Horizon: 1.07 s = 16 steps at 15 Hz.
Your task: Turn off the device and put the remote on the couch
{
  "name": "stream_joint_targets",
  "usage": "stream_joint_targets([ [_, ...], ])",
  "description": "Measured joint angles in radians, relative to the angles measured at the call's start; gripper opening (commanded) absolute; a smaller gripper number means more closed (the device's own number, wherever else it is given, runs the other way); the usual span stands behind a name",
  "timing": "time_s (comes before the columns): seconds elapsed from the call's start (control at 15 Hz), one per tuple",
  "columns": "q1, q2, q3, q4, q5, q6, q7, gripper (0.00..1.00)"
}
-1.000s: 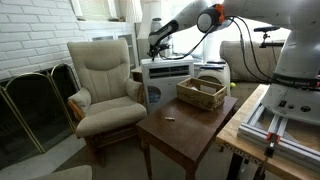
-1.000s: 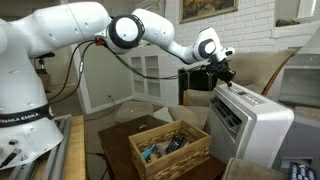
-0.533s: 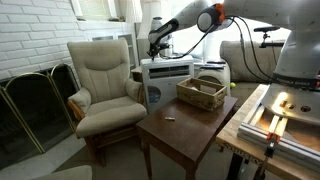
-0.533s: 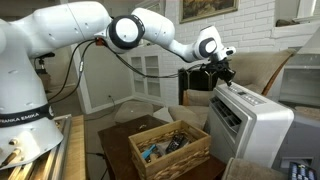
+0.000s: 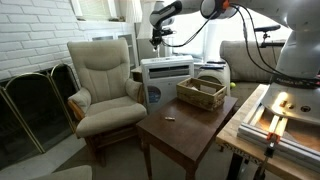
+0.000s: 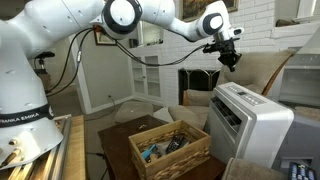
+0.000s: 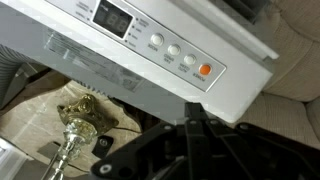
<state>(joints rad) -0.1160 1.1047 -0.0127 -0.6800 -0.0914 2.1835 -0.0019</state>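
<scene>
My gripper goes on toward the basket and will open on the way, before it is over the things inside (image 6: 165, 147), since the air above the device's top (image 6: 247, 97) is clear and the basket is open.
The device (image 5: 168, 72) is a white box-shaped appliance behind the wooden table; its control panel with a display and an orange button (image 7: 205, 70) fills the wrist view. My gripper (image 5: 153, 40) hangs shut and empty in the air above the device's top (image 6: 240, 100), pointing down at it (image 6: 233, 62). In the wrist view its closed black fingertips (image 7: 193, 122) sit just below the panel's edge. The beige couch (image 6: 268, 68) (image 5: 243, 55) stands beside the device. I can see remotes on the couch arm; a small pale object (image 5: 168, 118) lies on the table.
A wicker basket (image 5: 201, 93) of odds and ends stands on the wooden table (image 5: 190, 130). A cream armchair (image 5: 105, 85) is beside it, with a fireplace screen (image 5: 35, 100) by the brick wall. A brass lamp base stands behind the device.
The arm has lifted: the shut gripper rose from just over the device's top panel to well above it.
</scene>
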Motion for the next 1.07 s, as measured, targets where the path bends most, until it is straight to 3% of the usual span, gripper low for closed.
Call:
stream_joint_targets([
  [0.2, -0.015, -0.068, -0.007, -0.077, -0.007, -0.117, -0.076, 0.00],
  [0.8, -0.042, -0.263, -0.023, -0.455, -0.039, -0.272, -0.356, 0.00],
  [0.87, -0.041, -0.284, -0.028, -0.499, -0.048, -0.283, -0.365, 0.26],
  [1.07, -0.038, -0.347, -0.044, -0.635, -0.068, -0.287, -0.366, 0.40],
])
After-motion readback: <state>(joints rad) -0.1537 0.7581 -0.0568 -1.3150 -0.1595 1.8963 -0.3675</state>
